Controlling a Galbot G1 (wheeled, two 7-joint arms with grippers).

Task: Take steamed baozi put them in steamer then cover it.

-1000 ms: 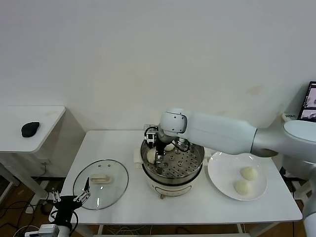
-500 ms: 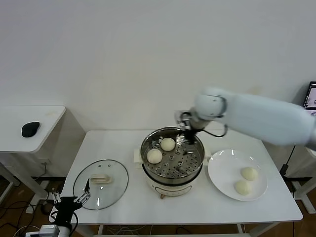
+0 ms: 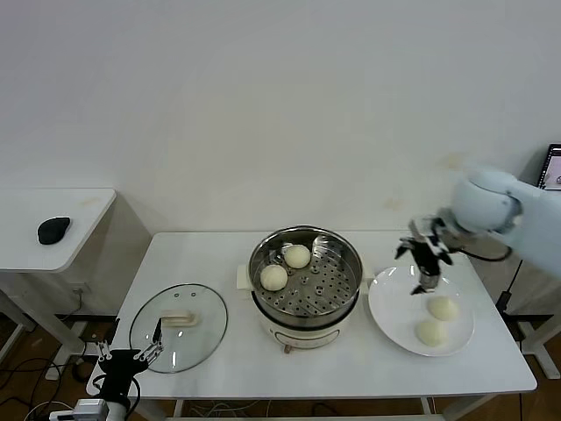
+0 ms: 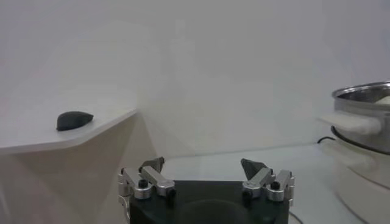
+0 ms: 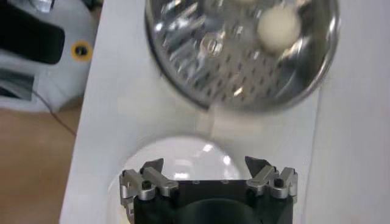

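Observation:
I expect the front baozi (image 3: 431, 332) to come off on its own when I lift it, because the baozi on the white plate keep separate round edges (image 3: 437, 320).
The steel steamer (image 3: 326, 289) stands mid-table with two steamed baozi on its perforated tray, one (image 3: 297, 256) behind the other (image 3: 273, 277). Two more baozi (image 3: 443, 308) (image 3: 430, 332) lie on the white plate (image 3: 390, 307) to its right. My right gripper (image 3: 424, 274) hangs open and empty above the plate's far rim, just behind those buns. In the right wrist view the gripper (image 5: 204, 165) is over the plate (image 5: 183, 161), with the steamer (image 5: 244, 61) and one baozi (image 5: 279, 27) beyond. The glass cover (image 3: 197, 338) lies flat on the table's left. My left gripper (image 3: 127, 355) is parked open above the front-left corner.
A side table (image 3: 79, 219) with a black mouse (image 3: 53, 229) stands to the left. The white wall runs close behind the table. A screen edge (image 3: 552, 180) shows at far right. The left wrist view shows the steamer's side (image 4: 365, 115) and the mouse (image 4: 74, 119).
My right arm lifted out of the steamer and swung right to above the plate. Its gripper stays open. Two baozi now show uncovered in the steamer. The left arm has not moved.

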